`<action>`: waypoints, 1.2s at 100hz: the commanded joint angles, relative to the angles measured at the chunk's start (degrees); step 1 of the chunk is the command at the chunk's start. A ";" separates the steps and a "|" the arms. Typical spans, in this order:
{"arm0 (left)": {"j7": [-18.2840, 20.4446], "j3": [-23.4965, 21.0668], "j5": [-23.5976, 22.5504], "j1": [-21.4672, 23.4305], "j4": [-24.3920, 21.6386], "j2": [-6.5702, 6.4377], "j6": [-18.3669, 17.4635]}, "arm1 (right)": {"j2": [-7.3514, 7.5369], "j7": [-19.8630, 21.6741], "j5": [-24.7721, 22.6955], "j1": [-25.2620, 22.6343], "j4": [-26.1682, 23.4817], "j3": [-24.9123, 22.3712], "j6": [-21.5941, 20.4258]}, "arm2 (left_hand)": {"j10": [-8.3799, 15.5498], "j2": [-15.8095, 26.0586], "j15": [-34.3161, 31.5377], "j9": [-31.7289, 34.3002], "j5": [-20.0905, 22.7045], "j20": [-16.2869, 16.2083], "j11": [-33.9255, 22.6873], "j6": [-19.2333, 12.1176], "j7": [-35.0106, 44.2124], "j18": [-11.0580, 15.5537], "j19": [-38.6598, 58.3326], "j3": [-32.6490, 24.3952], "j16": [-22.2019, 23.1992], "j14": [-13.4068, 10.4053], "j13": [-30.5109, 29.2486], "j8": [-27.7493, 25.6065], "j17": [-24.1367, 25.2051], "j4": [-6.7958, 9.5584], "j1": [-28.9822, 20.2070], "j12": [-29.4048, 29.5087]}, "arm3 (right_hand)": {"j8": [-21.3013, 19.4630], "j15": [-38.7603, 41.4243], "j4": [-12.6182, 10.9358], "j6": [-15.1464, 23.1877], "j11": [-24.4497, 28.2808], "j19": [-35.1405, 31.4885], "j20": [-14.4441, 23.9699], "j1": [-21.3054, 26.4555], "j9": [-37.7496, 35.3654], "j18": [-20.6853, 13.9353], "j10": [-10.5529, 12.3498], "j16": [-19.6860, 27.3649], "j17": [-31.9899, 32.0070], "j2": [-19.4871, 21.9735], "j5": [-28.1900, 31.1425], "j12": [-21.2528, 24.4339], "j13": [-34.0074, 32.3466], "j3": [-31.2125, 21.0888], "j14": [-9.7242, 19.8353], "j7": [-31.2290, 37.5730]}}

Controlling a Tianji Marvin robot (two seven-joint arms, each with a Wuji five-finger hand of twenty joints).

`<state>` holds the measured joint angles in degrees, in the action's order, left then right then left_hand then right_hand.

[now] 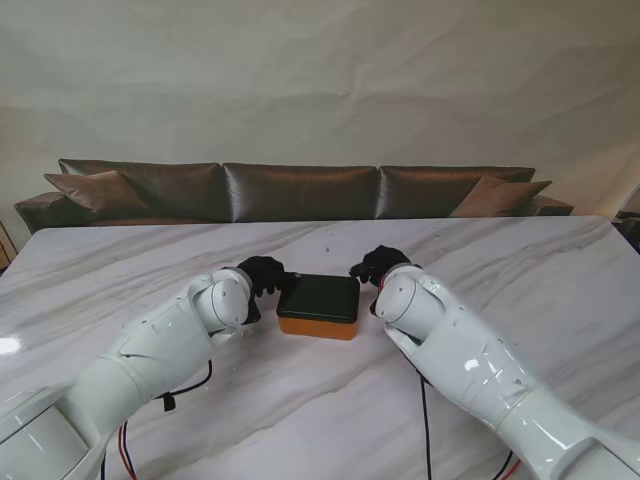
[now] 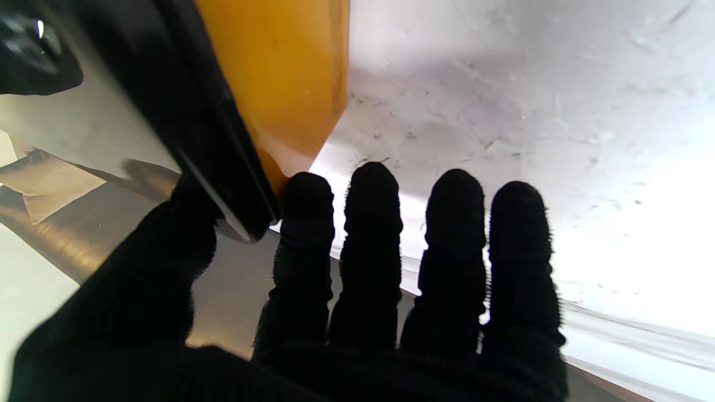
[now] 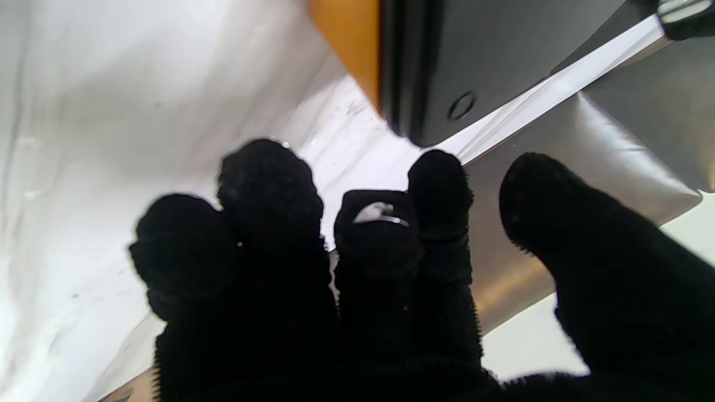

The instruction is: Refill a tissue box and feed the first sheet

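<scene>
A foot-like ring [image 3: 461, 105] is on the black bottom's corner, so I expect the tissue box [image 1: 318, 307] to show a hidden tissue slot when the robot turns it over.
The tissue box [image 1: 319, 306], upside down with its black bottom above the orange body, lies flat at the table's middle. My left hand [image 1: 265, 272] is at its far left corner. In the left wrist view the thumb [image 2: 167, 245] lies over the black bottom's [image 2: 184, 111] corner and the index fingertip [image 2: 306, 192] touches the orange body [image 2: 279, 72]; the other fingers are straight. My right hand [image 1: 378, 264] hovers at the far right corner. Its fingers [image 3: 438, 178] stop just short of the bottom [image 3: 447, 56], and its thumb [image 3: 558, 201] is held apart. No tissue shows.
The white marble table [image 1: 500, 260] stretches wide on all sides of the box. A dark brown sofa [image 1: 300, 190] runs along the table's far edge, against a pale wall. Thin cables [image 1: 170, 400] hang under my forearms near the front.
</scene>
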<state>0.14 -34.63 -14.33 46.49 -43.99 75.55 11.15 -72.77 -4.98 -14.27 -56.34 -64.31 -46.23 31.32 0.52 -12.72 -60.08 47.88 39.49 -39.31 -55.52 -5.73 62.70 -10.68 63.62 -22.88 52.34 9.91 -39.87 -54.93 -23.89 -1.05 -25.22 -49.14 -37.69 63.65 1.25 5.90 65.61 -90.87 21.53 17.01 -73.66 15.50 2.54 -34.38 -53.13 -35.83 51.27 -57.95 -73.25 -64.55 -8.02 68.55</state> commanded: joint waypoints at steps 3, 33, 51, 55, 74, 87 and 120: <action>1.59 0.15 -0.30 1.17 -0.12 -0.21 0.56 | -0.50 1.61 0.61 -0.42 -0.46 0.37 -0.46 | 1.91 -6.02 -0.86 1.43 -1.44 -0.28 -1.67 -5.89 0.33 1.95 20.37 -7.22 0.77 -1.01 -2.12 -0.22 -0.16 3.33 -8.43 -0.64 | -0.55 2.97 1.99 2.68 0.05 -1.83 -0.11 0.76 -2.22 1.27 0.45 -0.65 -0.78 -2.33 0.70 0.41 -1.67 -2.62 -0.97 2.14; 1.74 -0.15 -0.47 1.50 -0.71 -0.52 1.08 | -0.50 2.62 1.62 -0.85 -0.37 1.29 -1.17 | 1.91 -5.95 -0.86 1.43 -1.46 -0.26 -1.67 -5.91 0.31 1.98 20.36 -7.19 0.77 -1.01 -2.12 -0.22 -0.14 3.29 -8.43 -0.64 | -0.60 3.42 1.63 2.95 0.26 -2.15 0.24 2.83 -2.98 1.46 -0.26 -0.88 -0.77 -5.46 1.64 0.37 -1.71 -5.08 -0.88 3.09; 1.41 0.21 -0.16 1.02 0.67 0.02 0.35 | -0.88 2.81 2.27 -0.37 1.29 2.18 -1.89 | 1.85 -5.93 -0.86 1.38 -1.48 -0.26 -1.62 -5.91 0.34 1.96 20.36 -7.13 0.77 -1.01 -2.12 -0.25 -0.13 3.23 -8.42 -0.62 | -0.55 3.73 1.34 2.97 0.11 -2.17 0.34 3.18 -3.33 1.29 -0.32 -1.03 -0.88 -6.30 2.04 0.43 -1.75 -5.99 -0.52 3.23; 1.46 0.20 -0.16 1.05 0.55 -0.01 0.41 | -1.09 2.73 2.61 -0.17 2.02 2.36 -2.05 | 1.81 -5.91 -0.86 1.45 -1.47 -0.26 -1.62 -5.89 0.35 1.95 20.35 -7.16 0.77 -1.01 -2.12 -0.26 -0.12 3.25 -8.49 -0.61 | -0.60 3.84 1.24 2.94 0.10 -2.19 0.38 3.19 -3.44 1.24 -0.35 -1.07 -0.94 -6.54 2.16 0.43 -1.76 -6.23 -0.48 3.32; 1.72 -0.10 -0.37 1.45 -0.68 -0.44 1.16 | -2.17 2.58 4.86 0.63 5.70 2.98 -2.88 | 1.86 -5.90 -0.86 1.40 -1.53 -0.25 -1.53 -5.98 0.30 2.00 20.36 -7.12 0.77 -1.01 -2.12 -0.24 -0.13 3.24 -8.44 -0.56 | -1.27 4.21 0.06 2.50 0.21 -2.22 0.53 3.36 -3.97 1.19 -0.84 -1.23 -1.25 -8.06 2.89 0.38 -1.78 -8.35 -0.36 4.09; 1.79 -0.06 -0.39 1.40 -0.57 -0.44 1.12 | -2.76 2.50 5.64 1.15 7.84 3.65 -3.53 | 1.95 -5.89 -0.86 1.36 -1.55 -0.25 -1.52 -6.00 0.30 1.98 20.34 -7.12 0.77 -1.01 -2.12 -0.25 -0.10 3.23 -8.46 -0.56 | -1.63 4.48 -0.62 1.85 0.35 -2.23 0.59 3.60 -4.22 1.13 -1.30 -1.32 -1.47 -8.99 3.37 0.34 -1.76 -9.55 -0.18 4.36; 1.65 0.09 -0.29 1.11 0.35 -0.17 0.88 | -3.37 1.87 5.98 1.07 10.03 4.30 -4.72 | 1.94 -5.71 -0.82 1.34 -1.55 -0.25 -1.50 -6.03 0.26 1.98 20.34 -7.08 0.76 -1.02 -2.08 -0.25 -0.11 3.22 -8.50 -0.54 | -2.21 5.15 -2.54 -0.62 0.37 -2.11 0.69 5.18 -5.68 1.52 -3.12 -1.58 -1.97 -11.79 5.93 0.51 -1.78 -12.28 0.07 4.39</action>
<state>0.53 -35.02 -14.60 46.88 -45.00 75.03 12.08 -75.75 -4.58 -8.53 -53.57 -56.50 -42.76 26.30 0.53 -13.27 -60.08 47.87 39.49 -39.31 -55.52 -6.34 62.74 -10.67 63.62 -22.88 52.34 9.90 -39.87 -54.93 -23.89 -1.05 -25.32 -49.14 -37.71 65.38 0.84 14.43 69.17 -90.87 21.60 18.89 -78.93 15.98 1.70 -35.11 -53.69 -46.23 59.34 -57.94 -73.25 -72.50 -8.19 79.39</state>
